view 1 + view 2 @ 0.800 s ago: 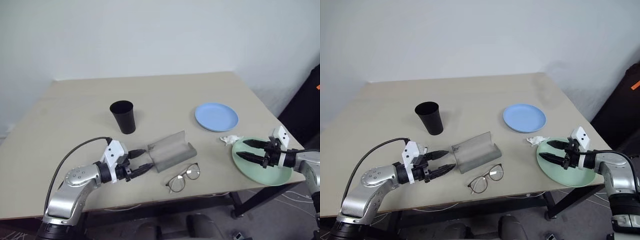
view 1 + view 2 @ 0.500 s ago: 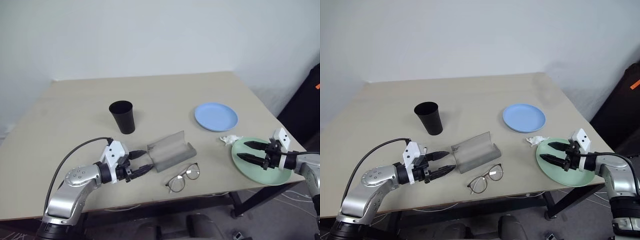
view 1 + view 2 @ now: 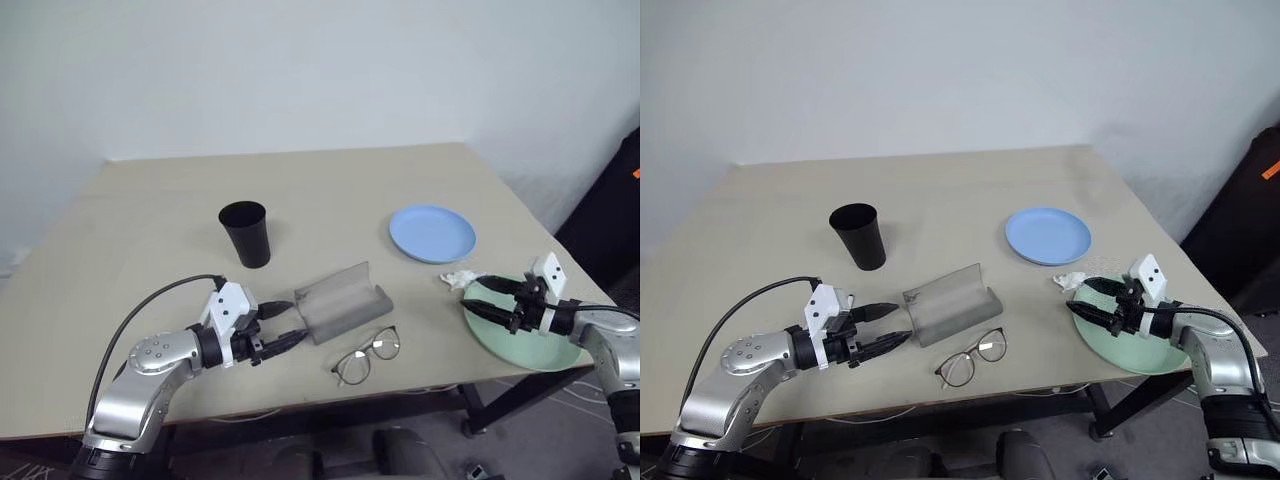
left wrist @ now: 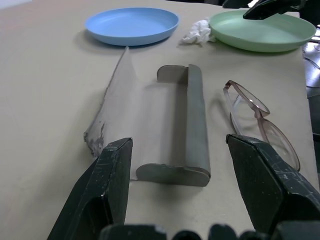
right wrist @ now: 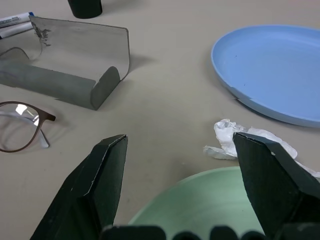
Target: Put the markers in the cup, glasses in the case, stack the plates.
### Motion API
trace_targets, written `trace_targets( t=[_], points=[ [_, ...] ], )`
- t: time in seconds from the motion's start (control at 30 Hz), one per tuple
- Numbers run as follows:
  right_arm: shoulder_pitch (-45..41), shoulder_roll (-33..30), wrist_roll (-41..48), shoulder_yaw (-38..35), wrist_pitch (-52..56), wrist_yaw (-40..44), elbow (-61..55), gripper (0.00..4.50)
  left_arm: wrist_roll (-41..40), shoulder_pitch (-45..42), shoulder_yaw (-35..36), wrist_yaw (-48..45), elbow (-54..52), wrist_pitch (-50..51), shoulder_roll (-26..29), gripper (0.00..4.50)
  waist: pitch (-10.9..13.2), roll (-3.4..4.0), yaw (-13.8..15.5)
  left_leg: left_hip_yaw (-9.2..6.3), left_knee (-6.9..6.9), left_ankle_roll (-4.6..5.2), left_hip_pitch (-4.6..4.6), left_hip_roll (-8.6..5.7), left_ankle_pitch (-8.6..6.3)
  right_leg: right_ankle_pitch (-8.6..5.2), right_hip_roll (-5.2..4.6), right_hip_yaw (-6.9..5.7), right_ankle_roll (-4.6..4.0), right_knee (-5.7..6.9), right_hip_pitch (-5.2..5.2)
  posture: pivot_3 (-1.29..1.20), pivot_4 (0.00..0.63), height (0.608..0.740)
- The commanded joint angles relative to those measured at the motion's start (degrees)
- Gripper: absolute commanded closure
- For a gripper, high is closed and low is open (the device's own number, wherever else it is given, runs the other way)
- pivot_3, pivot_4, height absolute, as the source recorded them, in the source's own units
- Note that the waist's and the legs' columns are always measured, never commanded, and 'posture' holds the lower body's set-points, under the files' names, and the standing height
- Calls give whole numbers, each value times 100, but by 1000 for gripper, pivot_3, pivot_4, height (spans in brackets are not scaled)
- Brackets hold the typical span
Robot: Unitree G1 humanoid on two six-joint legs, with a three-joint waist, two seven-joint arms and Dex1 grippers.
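Observation:
My gripper will leave the crumpled white paper (image 3: pixel 460 279) behind when it lifts the green plate, because the paper lies just outside the green plate's rim (image 5: pixel 222 169).
An open grey case (image 3: pixel 342 300) lies at the table's front middle, with the glasses (image 3: pixel 366 355) just in front of it. My left gripper (image 3: pixel 292 320) stands open at the case's left end, holding nothing. A white marker (image 5: pixel 12 21) with a blue end lies beyond the case in the right wrist view. The black cup (image 3: pixel 246 233) stands upright behind the case. A light blue plate (image 3: pixel 432 233) rests at the right. The mint green plate (image 3: pixel 525 345) sits at the front right corner. My right gripper (image 3: pixel 467 297) is open over its left rim.
A crumpled white paper (image 3: pixel 458 279) lies between the two plates, touching the green plate's rim. The green plate is close to the table's front right edge (image 3: pixel 590 365). A black cable (image 3: pixel 150 300) loops from my left arm.
My right gripper has shifted a little to the left over the green plate, closer to its left rim and the paper. The left gripper has stayed where it was.

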Motion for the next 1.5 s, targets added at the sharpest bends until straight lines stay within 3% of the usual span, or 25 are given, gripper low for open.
trace_targets(
  t=[0.03, 0.43, 0.6, 0.9, 1.27, 1.5],
  points=[
    [1, -73, 31, -105, 46, -131, -334, 836, -238, 19, 85, 49, -401, 111, -10, 1359, 1, 1, -2, 1, 0, 0, -1, 3, 0, 0, -1, 1, 0, 0, -1, 0, 0, 740],
    [17, -339, -269, -60, 258, -535, -486, 836, -109, -65, -226, 39, -304, 77, -89, 1359, 1, 2, -3, 5, 0, -1, 0, -2, 0, 0, -2, 1, 0, -1, -1, 0, 0, 740],
    [-182, -516, -522, 135, 874, -858, -599, 836, -152, -148, -199, 70, -254, 94, -94, 1359, 1, -1, -4, 6, 0, -1, -1, -2, 0, 0, -2, 2, 0, -3, -2, 0, 0, 740],
    [-1104, -635, 120, 347, 4239, -1222, -1371, 836, -85, -230, -389, 78, -137, 46, -214, 1359, 1, 1, -4, 5, 1, 0, 0, -2, 0, 0, -1, 1, 0, -2, -5, 0, 0, 740],
    [-1250, -617, -90, 1173, 5334, -1814, -1800, 836, -24, -342, -482, 82, 13, -41, -310, 1359, 1, -1, -1, 0, -5, 4, -11, -4, 0, -1, -2, -4, 0, -9, -11, 0, 0, 740],
    [-1187, -824, -169, 1482, 5415, -1951, -2127, 836, 34, -365, -511, 60, 73, -89, -355, 1359, 1, -1, -2, 1, -4, 2, -9, -3, -1, -1, -2, -4, 1, -8, -10, 0, 0, 740]
  ],
)
